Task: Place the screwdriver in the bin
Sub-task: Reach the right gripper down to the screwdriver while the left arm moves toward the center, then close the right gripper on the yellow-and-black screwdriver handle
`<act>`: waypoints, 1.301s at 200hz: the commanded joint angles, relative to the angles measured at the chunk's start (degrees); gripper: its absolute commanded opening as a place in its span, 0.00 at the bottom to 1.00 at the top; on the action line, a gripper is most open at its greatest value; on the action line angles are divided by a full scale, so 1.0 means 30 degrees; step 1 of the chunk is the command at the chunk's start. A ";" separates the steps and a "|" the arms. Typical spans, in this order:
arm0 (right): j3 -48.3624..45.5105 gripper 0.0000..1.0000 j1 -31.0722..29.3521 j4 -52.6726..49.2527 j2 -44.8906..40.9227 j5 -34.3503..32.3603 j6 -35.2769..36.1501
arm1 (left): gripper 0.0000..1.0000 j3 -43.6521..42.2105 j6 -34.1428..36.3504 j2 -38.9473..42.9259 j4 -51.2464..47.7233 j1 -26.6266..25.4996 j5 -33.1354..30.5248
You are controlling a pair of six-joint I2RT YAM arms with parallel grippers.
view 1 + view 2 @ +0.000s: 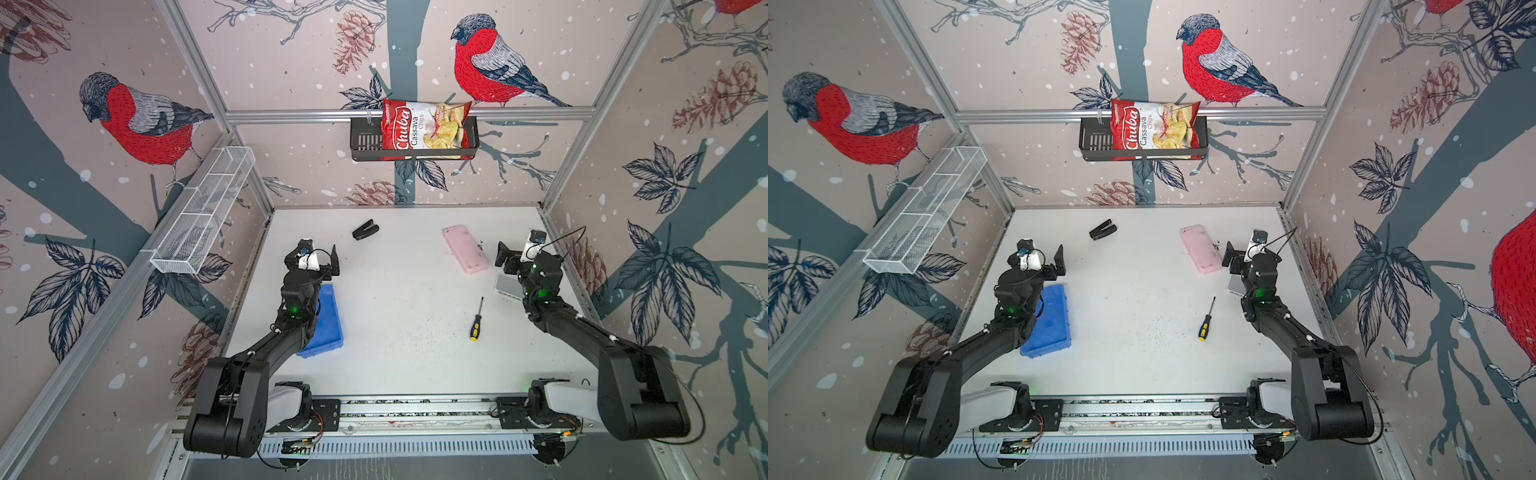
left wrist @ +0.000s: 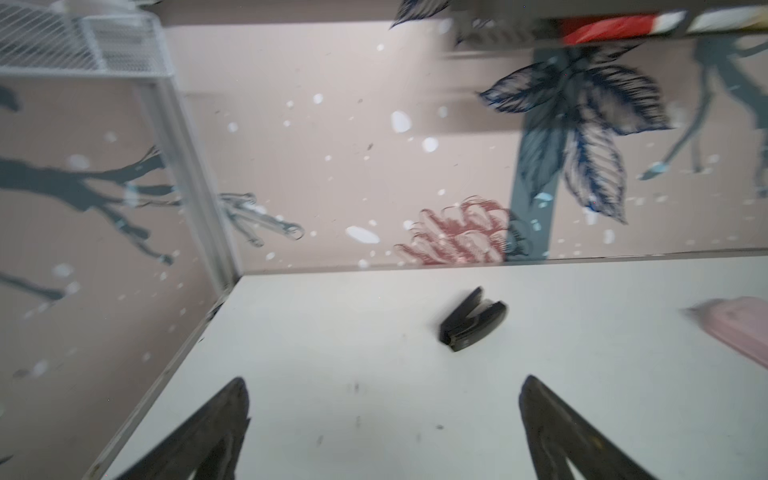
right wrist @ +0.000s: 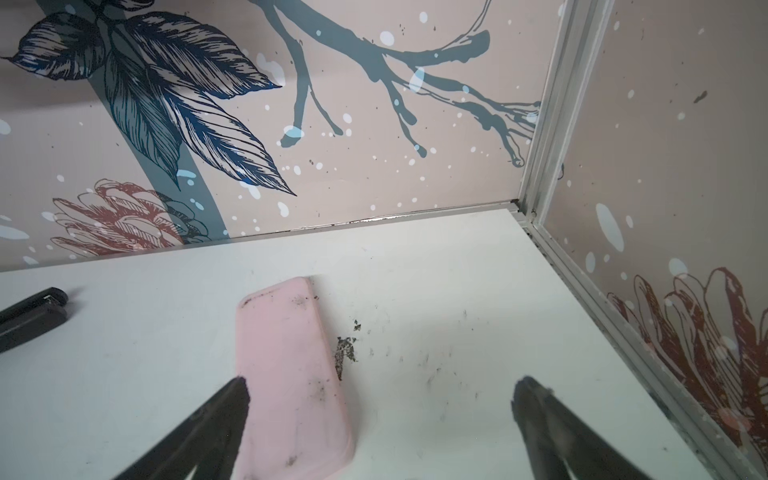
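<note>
My right gripper is open and the screwdriver is lying clear (image 1: 481, 308) of the pale flat device, so it should keep going to the screwdriver's handle (image 1: 476, 321) and close next to its metal rod.
The screwdriver (image 1: 476, 321) (image 1: 1206, 321), with a yellow-and-black handle and thin dark shaft, lies on the white table right of centre, tip pointing to the back. The blue bin (image 1: 329, 328) (image 1: 1054, 320) sits at the left, partly hidden under my left arm. My left gripper (image 1: 320, 257) (image 1: 1044, 255) (image 2: 384, 380) hovers open and empty beyond the bin's far end. Open and empty too, my right gripper (image 1: 517, 249) (image 1: 1241, 249) (image 3: 381, 380) is at the right rear, well behind the screwdriver. Neither wrist view shows the screwdriver or the bin.
A black stapler (image 1: 365, 230) (image 2: 473, 320) lies at the back. A pink phone case (image 1: 465, 248) (image 3: 291, 374) lies beside my right gripper. A pale flat device (image 1: 507, 286) lies under the right wrist. A wire basket (image 1: 203, 212) and a black basket (image 1: 363, 141) holding a chips bag hang on the walls.
</note>
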State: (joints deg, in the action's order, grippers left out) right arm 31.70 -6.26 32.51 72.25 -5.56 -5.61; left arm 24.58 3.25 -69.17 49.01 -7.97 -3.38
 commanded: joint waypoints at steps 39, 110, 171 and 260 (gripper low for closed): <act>0.0854 1.00 -0.2963 -0.8967 -0.3031 -0.2368 -0.4584 | 1.00 0.2086 0.1834 0.0973 -0.5730 -0.2759 0.7858; 0.1294 1.00 -0.8335 -1.4935 -0.4017 -0.3988 -1.0577 | 0.98 0.2764 0.5289 0.1242 -0.9668 -0.5271 1.5061; 0.1297 1.00 -0.9623 -1.7137 -0.1505 -0.3530 -1.3168 | 0.98 0.3697 0.8250 0.0315 -1.2152 -0.7610 1.4346; 0.1620 0.79 -0.7948 -1.7602 0.2152 -0.0273 -1.2209 | 0.98 0.3253 0.8418 -0.0086 -1.1938 -0.8461 1.3364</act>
State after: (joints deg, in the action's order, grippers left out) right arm 36.34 -30.68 -19.46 78.28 -8.64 -43.29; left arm 34.70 27.46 -69.32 13.13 -33.15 37.30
